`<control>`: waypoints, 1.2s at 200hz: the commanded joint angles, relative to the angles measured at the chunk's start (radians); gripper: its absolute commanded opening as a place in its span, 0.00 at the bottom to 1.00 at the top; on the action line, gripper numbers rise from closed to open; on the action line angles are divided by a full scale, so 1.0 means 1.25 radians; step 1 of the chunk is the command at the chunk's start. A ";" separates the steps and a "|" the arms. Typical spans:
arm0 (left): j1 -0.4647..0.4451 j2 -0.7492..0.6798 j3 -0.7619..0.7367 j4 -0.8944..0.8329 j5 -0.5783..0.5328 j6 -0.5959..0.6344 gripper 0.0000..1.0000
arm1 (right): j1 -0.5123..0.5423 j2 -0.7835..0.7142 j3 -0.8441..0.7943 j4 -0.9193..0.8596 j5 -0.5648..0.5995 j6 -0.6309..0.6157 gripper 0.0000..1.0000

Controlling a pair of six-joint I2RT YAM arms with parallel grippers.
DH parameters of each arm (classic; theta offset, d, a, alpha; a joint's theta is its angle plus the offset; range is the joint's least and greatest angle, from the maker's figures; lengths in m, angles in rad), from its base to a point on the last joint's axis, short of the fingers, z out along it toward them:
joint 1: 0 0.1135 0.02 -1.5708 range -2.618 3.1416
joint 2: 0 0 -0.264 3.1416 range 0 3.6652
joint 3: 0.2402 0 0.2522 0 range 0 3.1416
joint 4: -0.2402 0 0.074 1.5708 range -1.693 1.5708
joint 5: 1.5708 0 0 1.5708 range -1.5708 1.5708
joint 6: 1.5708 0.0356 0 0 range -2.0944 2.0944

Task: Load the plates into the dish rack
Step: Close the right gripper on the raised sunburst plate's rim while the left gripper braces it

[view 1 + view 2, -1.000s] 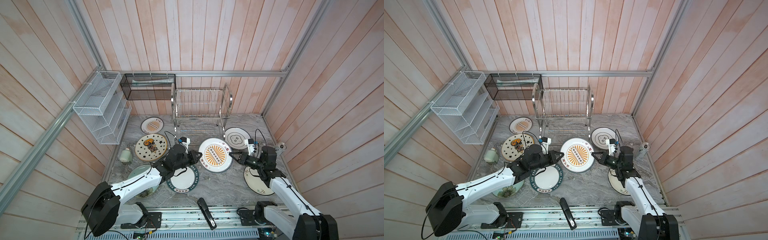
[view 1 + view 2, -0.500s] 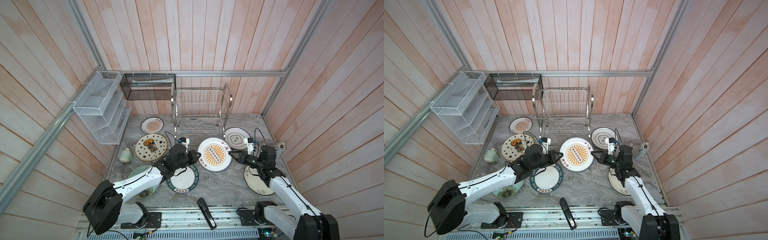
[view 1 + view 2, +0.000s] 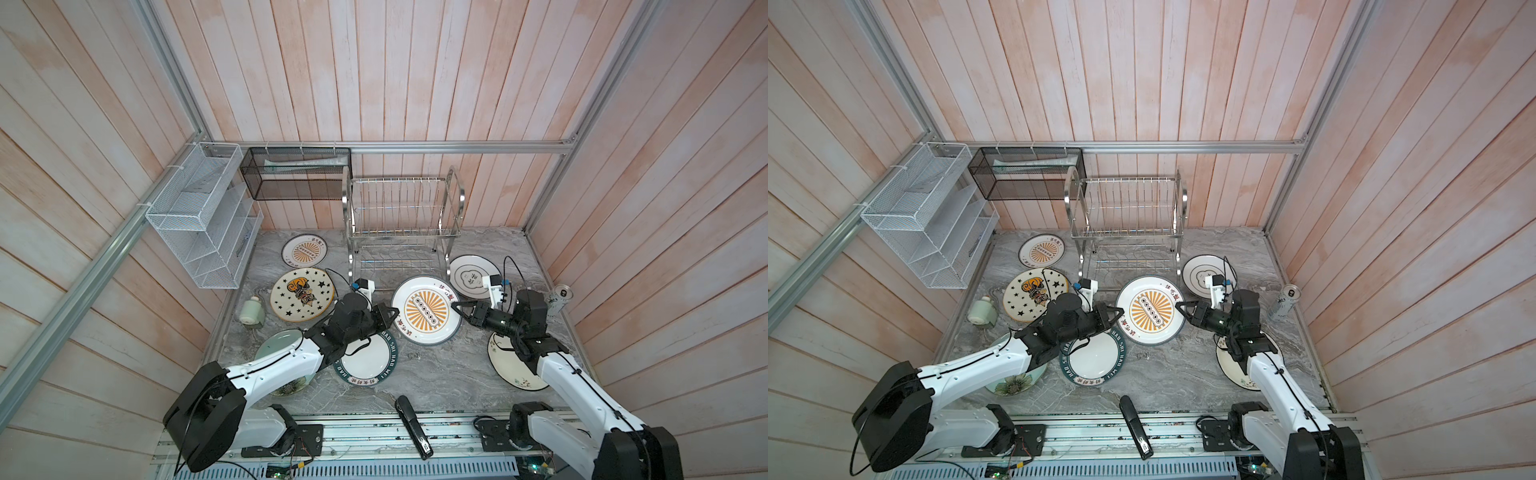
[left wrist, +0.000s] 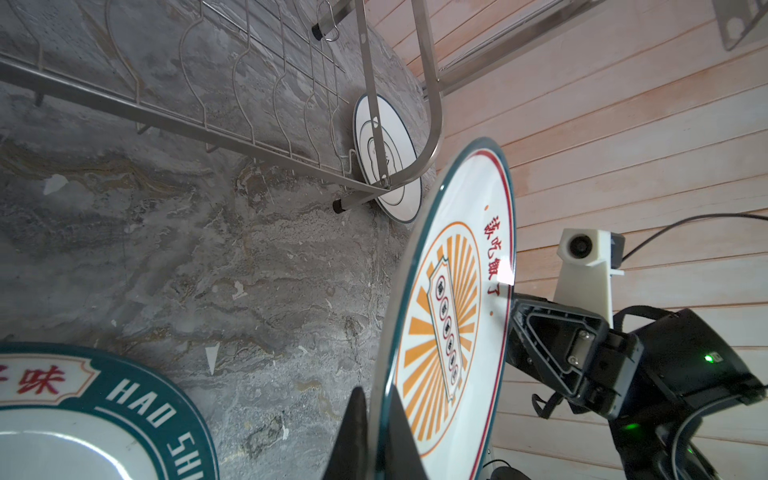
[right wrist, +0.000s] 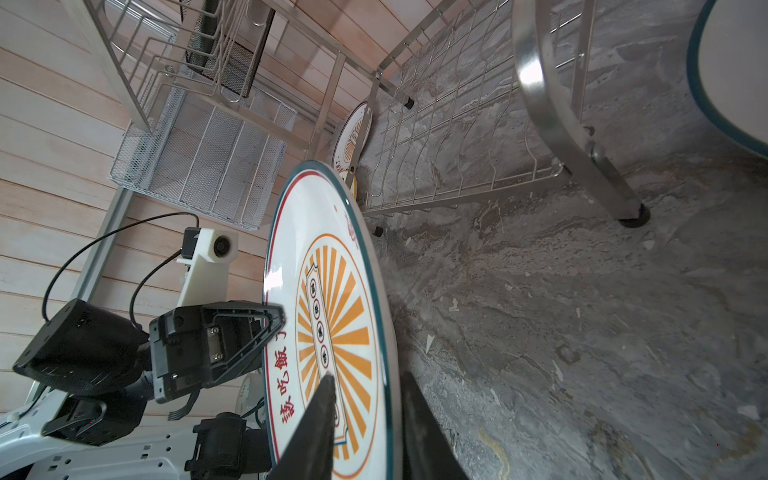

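Observation:
My right gripper should clamp the plate's rim it straddles (image 3: 455,313) and take the plate to the dish rack's upper level, because my left gripper holds the large sunburst plate's opposite rim (image 3: 397,313).
The large sunburst plate (image 3: 426,309) (image 3: 1150,309) hangs tilted above the marble table, in front of the steel dish rack (image 3: 401,216) (image 3: 1125,212). My left gripper (image 3: 390,313) (image 4: 374,395) is shut on its left rim. My right gripper (image 3: 455,307) (image 5: 366,376) straddles the right rim, with its jaws apart on either side of the plate. Other plates lie flat on the table. They are a star plate (image 3: 302,294), a small sunburst plate (image 3: 304,250), a teal-lettered plate (image 3: 370,361), a white plate (image 3: 469,276), a floral plate (image 3: 511,365) and a pale green plate (image 3: 278,345).
A white mesh organizer (image 3: 203,216) and a black mesh basket (image 3: 295,178) hang on the back left walls. A pale green bottle (image 3: 251,311) stands at the table's left edge and a can (image 3: 559,297) at its right. A black bar-shaped object (image 3: 411,424) lies at the front edge.
My right gripper's jaws have come apart around the plate's right rim. The left gripper has closed tighter on the left rim. The plate has barely moved.

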 commanded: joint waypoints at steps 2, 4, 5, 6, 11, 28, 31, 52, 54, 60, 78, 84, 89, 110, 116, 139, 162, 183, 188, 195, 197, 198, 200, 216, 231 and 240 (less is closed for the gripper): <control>0.005 -0.026 -0.010 0.058 -0.027 -0.009 0.00 | 0.029 -0.010 -0.018 0.021 -0.016 0.015 0.29; 0.005 -0.027 -0.010 0.057 -0.027 -0.009 0.00 | 0.031 -0.009 -0.019 0.023 -0.014 0.017 0.29; 0.005 -0.027 -0.010 0.057 -0.027 -0.008 0.00 | 0.032 -0.009 -0.020 0.024 -0.014 0.017 0.29; 0.005 -0.027 -0.010 0.057 -0.027 -0.008 0.00 | 0.033 -0.010 -0.020 0.024 -0.013 0.018 0.29; 0.005 -0.028 -0.011 0.057 -0.027 -0.007 0.00 | 0.036 -0.010 -0.024 0.030 -0.013 0.021 0.29; 0.005 -0.032 -0.015 0.060 -0.028 -0.009 0.00 | 0.052 -0.004 -0.029 0.039 -0.007 0.027 0.29; 0.005 -0.032 -0.015 0.061 -0.029 -0.009 0.00 | 0.054 -0.003 -0.029 0.039 -0.007 0.028 0.29; 0.005 -0.034 -0.020 0.064 -0.027 -0.009 0.00 | 0.073 0.006 -0.028 0.051 0.003 0.036 0.29; 0.005 -0.034 -0.020 0.066 -0.026 -0.008 0.00 | 0.074 0.007 -0.028 0.052 0.002 0.037 0.29; 0.005 -0.034 -0.019 0.066 -0.023 -0.006 0.00 | 0.079 0.010 -0.027 0.056 0.004 0.039 0.29; 0.005 -0.033 -0.017 0.063 -0.020 -0.003 0.00 | 0.092 0.017 -0.025 0.068 0.008 0.047 0.28; 0.004 -0.033 -0.017 0.063 -0.021 -0.004 0.00 | 0.095 0.019 -0.025 0.072 0.009 0.049 0.27; 0.005 -0.034 -0.018 0.062 -0.021 -0.004 0.00 | 0.098 0.021 -0.025 0.073 0.009 0.050 0.26; 0.005 -0.037 -0.022 0.062 -0.023 -0.002 0.00 | 0.101 0.021 -0.025 0.079 0.011 0.055 0.19; 0.005 -0.037 -0.022 0.062 -0.022 0.000 0.00 | 0.101 0.019 -0.025 0.080 0.010 0.056 0.16; 0.005 -0.037 -0.021 0.061 -0.021 0.009 0.00 | 0.101 0.017 -0.023 0.081 0.010 0.058 0.05; 0.005 -0.041 -0.023 0.055 -0.024 0.010 0.00 | 0.102 0.015 -0.019 0.082 0.008 0.062 0.00; 0.005 -0.045 -0.023 0.037 -0.036 0.004 0.00 | 0.100 0.010 -0.015 0.071 0.029 0.062 0.00; 0.005 -0.046 -0.023 0.032 -0.038 0.004 0.00 | 0.101 0.008 -0.014 0.069 0.037 0.062 0.00; 0.004 -0.048 -0.023 0.027 -0.041 0.004 0.08 | 0.101 0.006 -0.014 0.069 0.046 0.063 0.00; 0.005 -0.048 -0.023 0.025 -0.043 0.003 0.11 | 0.101 0.005 -0.014 0.069 0.049 0.064 0.00; 0.005 -0.049 -0.023 0.024 -0.043 0.003 0.13 | 0.101 0.004 -0.014 0.069 0.049 0.064 0.00; 0.005 -0.050 -0.023 0.024 -0.044 0.002 0.16 | 0.101 0.005 -0.014 0.069 0.052 0.064 0.00; 0.005 -0.058 -0.027 0.018 -0.050 -0.001 0.36 | 0.101 -0.001 -0.014 0.067 0.064 0.067 0.00; 0.005 -0.068 -0.030 0.006 -0.060 -0.002 0.44 | 0.101 -0.006 -0.011 0.059 0.076 0.064 0.00; 0.006 -0.076 -0.030 -0.002 -0.065 0.001 0.45 | 0.101 -0.012 -0.008 0.049 0.086 0.062 0.00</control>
